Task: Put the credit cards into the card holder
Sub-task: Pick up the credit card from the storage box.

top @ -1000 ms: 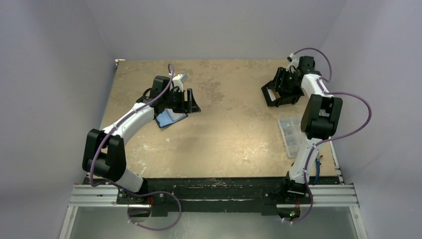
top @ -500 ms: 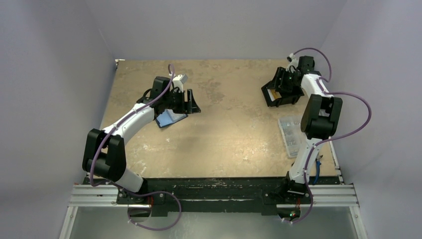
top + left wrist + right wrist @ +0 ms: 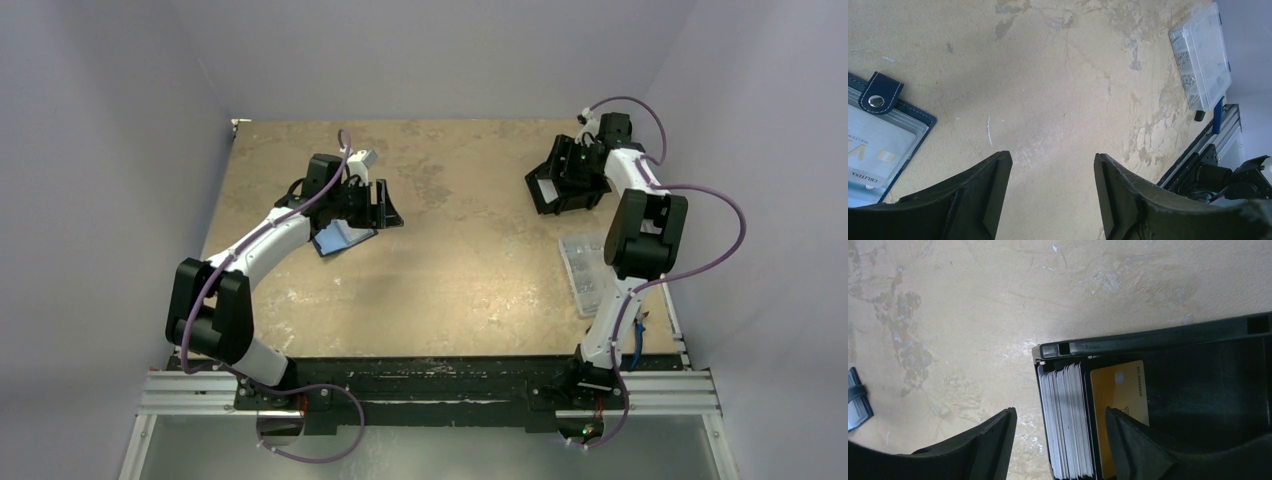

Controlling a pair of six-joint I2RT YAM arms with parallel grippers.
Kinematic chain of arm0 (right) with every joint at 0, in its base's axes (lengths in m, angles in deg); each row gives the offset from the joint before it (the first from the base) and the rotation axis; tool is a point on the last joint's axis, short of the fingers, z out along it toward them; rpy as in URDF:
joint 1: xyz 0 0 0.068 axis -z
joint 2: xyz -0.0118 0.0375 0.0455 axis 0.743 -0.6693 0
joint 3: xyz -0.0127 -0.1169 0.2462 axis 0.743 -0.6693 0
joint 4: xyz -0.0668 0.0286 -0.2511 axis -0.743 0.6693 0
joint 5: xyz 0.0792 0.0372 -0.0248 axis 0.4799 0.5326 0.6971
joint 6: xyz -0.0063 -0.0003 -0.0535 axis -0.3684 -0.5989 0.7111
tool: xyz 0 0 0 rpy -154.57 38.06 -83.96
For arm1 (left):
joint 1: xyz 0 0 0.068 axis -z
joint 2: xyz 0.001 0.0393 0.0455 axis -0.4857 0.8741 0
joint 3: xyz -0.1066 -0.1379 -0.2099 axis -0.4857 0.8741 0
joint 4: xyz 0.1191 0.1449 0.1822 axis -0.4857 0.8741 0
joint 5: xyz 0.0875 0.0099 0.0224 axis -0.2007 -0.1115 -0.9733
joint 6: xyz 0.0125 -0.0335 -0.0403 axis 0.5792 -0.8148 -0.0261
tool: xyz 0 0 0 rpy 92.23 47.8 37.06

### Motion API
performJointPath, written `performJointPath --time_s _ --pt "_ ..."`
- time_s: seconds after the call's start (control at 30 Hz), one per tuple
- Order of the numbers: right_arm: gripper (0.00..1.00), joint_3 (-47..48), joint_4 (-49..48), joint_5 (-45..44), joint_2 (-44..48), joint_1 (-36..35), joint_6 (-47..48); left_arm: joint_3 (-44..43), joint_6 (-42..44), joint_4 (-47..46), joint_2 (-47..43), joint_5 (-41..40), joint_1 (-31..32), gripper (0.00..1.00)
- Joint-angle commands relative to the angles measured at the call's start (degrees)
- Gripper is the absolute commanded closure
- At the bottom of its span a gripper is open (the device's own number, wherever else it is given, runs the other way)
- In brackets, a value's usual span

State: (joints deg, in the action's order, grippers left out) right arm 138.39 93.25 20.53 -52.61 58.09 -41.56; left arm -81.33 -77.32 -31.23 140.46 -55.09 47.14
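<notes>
The whole stack [image 3: 1065,422] and the black box's side are both between my right gripper's fingers, so that gripper should move inward and pinch only the gold card [image 3: 1120,386].
The card holder [image 3: 883,142] lies open on the table, navy with a snap tab, and a pale card shows in its sleeve. In the top view the card holder [image 3: 340,238] sits just below my left gripper [image 3: 386,207]. My left gripper [image 3: 1053,157] hangs open over bare table to the holder's right, with nothing between its fingers. A stack of credit cards [image 3: 1068,420] stands on edge in a black box [image 3: 1158,337], with a gold card [image 3: 1118,390] beside it. My right gripper [image 3: 1059,412] is open and straddles the stack, one finger outside the box wall and the other in front of the gold card.
A clear plastic compartment box [image 3: 585,270] lies near the right edge, beside my right arm; it also shows in the left wrist view as the clear box [image 3: 1200,55]. The black box [image 3: 552,190] stands at the far right of the table. A metal rail runs along the near edge.
My right gripper's jaws have spread a little wider over the black box. The left arm and the card holder have not moved.
</notes>
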Motion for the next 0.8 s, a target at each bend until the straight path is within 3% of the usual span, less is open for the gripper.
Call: performJointPath --time_s 0.0,0.13,0.3,0.53,0.77 --pt "0.21 -0.1 -0.9 -3.9 2.2 -0.3 -0.2 0.3 -0.6 -2.1 0.2 1.4 0.2 0.34" --pt "0.08 0.9 -0.6 -4.8 1.9 -0.3 -0.5 0.3 -0.8 -2.2 0.2 1.7 0.2 0.34" --pt "0.01 4.2 4.6 -4.6 -2.7 -0.4 0.9 0.3 -0.7 -2.3 0.0 1.7 0.2 0.34" --pt "0.02 3.2 4.1 -2.2 -3.4 -1.3 1.1 0.3 -0.8 -2.4 0.1 2.0 0.2 0.34" --pt "0.12 3.0 3.2 2.8 -2.3 -1.4 0.9 0.4 -0.8 -2.4 0.0 2.0 0.2 0.34"
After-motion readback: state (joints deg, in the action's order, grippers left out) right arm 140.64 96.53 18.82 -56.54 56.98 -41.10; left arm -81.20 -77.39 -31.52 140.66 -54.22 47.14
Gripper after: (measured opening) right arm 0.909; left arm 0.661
